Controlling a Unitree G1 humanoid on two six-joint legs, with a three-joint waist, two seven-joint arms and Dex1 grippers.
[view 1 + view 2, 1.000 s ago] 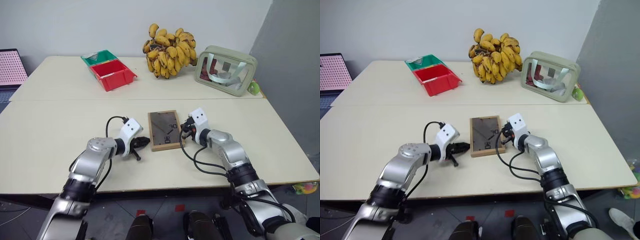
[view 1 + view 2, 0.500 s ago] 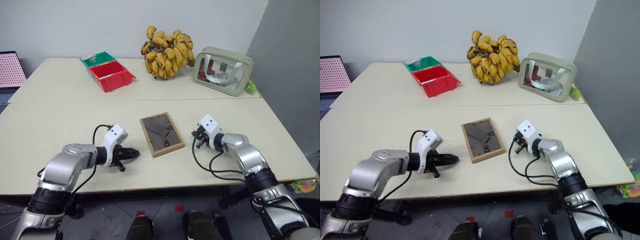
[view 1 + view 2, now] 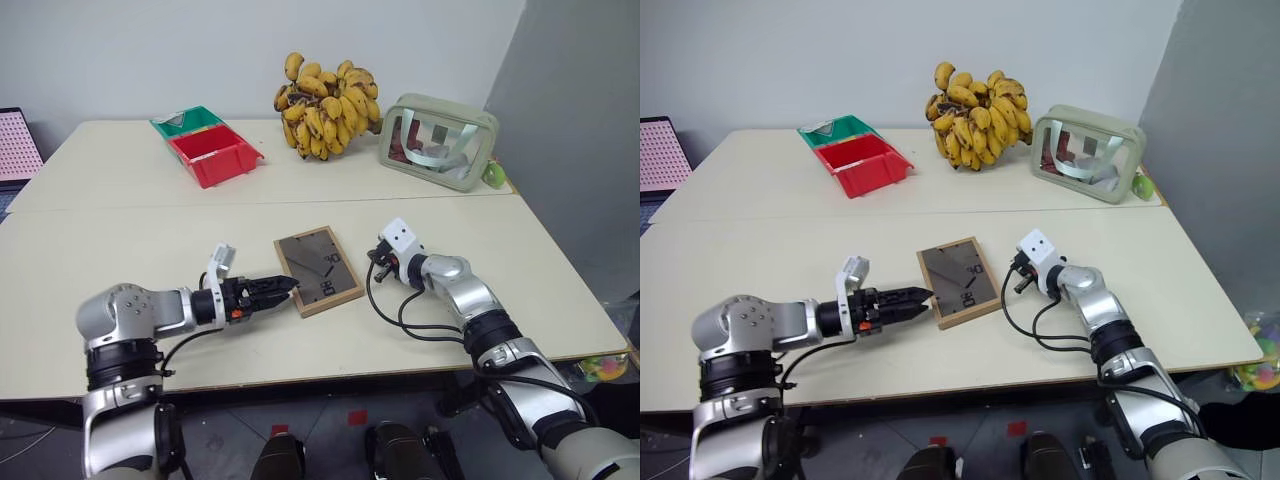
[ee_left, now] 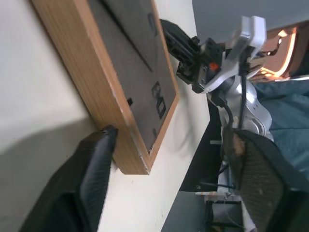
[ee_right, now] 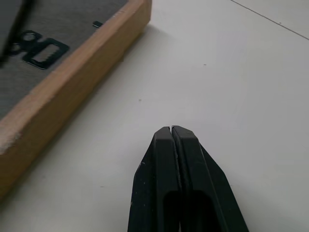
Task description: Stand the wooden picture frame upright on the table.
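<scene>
Next, my right gripper moves back out of the way while my left gripper lifts the frame by its near corner (image 3: pixel 304 311), because the frame's edge (image 3: pixel 348 263) lies flat next to my shut right gripper.
The wooden picture frame (image 3: pixel 318 270) lies flat on the table (image 3: pixel 110 235), dark grey back up, turned a little askew. My left gripper (image 3: pixel 283 288) is at the frame's near left corner and stands open. In the left wrist view one of its fingers (image 4: pixel 96 164) rests against the frame's wooden edge (image 4: pixel 91 82), the other spread far off past the corner. My right gripper (image 3: pixel 376 262) is shut and empty, just off the frame's right side. In the right wrist view its fingertips (image 5: pixel 171 137) hover over bare table beside the frame's edge (image 5: pixel 72 82).
At the back of the table stand a red bin (image 3: pixel 213 155) with a green bin (image 3: pixel 185 118) behind it, a bunch of bananas (image 3: pixel 325 95) and a clear pouch (image 3: pixel 435 140). A seam (image 3: pixel 150 205) crosses the table. Black cables trail from both wrists.
The frame has turned slightly askew on the table. My left gripper rolled over, opened wide and came up to the frame's corner. My right gripper stayed shut beside the frame's right edge.
</scene>
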